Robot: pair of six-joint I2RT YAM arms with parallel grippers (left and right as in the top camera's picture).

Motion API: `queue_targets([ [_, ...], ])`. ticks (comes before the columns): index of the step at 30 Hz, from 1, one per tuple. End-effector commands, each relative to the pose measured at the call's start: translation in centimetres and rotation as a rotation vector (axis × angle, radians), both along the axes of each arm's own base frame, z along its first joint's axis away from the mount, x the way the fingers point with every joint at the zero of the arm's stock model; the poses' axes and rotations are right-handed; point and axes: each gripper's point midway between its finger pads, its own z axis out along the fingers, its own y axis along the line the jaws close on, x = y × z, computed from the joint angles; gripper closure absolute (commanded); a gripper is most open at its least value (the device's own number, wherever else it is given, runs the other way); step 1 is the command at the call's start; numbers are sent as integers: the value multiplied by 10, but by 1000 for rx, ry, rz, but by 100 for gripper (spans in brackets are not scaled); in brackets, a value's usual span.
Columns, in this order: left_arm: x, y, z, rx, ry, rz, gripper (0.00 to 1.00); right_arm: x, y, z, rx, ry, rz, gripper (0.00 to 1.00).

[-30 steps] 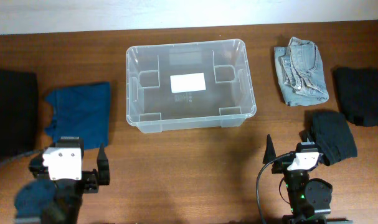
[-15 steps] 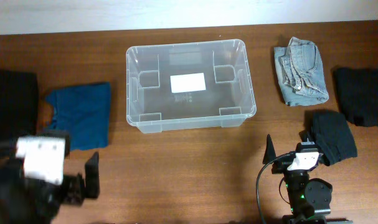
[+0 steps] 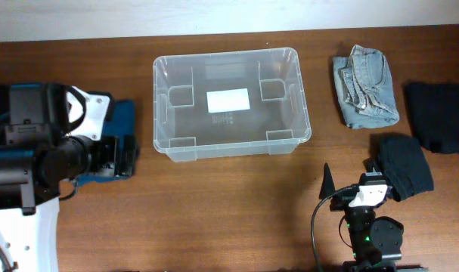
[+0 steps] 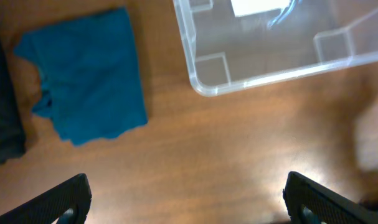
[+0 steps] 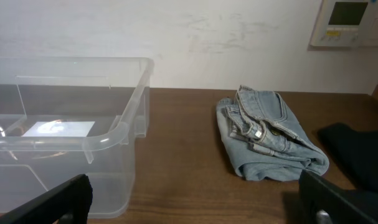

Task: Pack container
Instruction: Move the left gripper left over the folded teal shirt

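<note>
My left gripper is hanging empty over wood (image 4: 182,146) near the container, so it should swing back to the blue cloth's edge (image 4: 44,93) on the side facing the black cloth.
The clear plastic container (image 3: 229,147) stands open and empty at the table's middle back, with a white label on its base. My left gripper (image 3: 125,155) is open and empty, held above the table just left of the container's front left corner. In the left wrist view the left gripper (image 4: 185,199) hangs over bare wood, with the container's corner (image 4: 276,74) ahead to the right. My right gripper (image 3: 350,180) is open and empty near the front right. In the right wrist view the right gripper (image 5: 195,199) faces the gap between the container (image 5: 123,127) and the jeans.
A folded blue cloth (image 4: 86,74) lies left of the container, partly under my left arm in the overhead view (image 3: 123,113). A black cloth (image 4: 2,118) lies further left. Folded jeans (image 3: 365,87) (image 5: 269,134) and two black cloths (image 3: 441,113) (image 3: 404,165) lie on the right.
My left arm has risen and moved from the front left corner toward the back, now over the blue cloth's near edge. The right arm has not moved.
</note>
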Motion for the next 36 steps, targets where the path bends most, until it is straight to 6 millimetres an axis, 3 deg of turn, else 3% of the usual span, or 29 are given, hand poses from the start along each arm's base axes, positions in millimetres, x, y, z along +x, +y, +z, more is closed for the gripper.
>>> queue_targets([
  [1,7,-4,15,-98,-65,-8,1,0,2,-2,1,3,8,2],
  [8,16,22,29,-293,-131,79,1,0,2,-2,1,3,8,2],
  [13,26,2,41,-453,-183,-75,1,0,2,-2,1,3,8,2],
  [17,39,7,30,-479,-126,-64,1,0,2,-2,1,3,8,2],
  [21,53,14,34,-480,-114,-56,1,0,2,-2,1,3,8,2],
  [24,60,36,34,-384,-100,62,1,0,2,-2,1,3,8,2],
  [27,57,80,37,-185,-94,276,1,0,2,-2,1,3,8,2],
  [31,40,137,59,-14,-146,662,1,0,2,-2,1,3,8,2],
  [36,26,162,76,7,-217,793,1,0,2,-2,1,3,9,2],
])
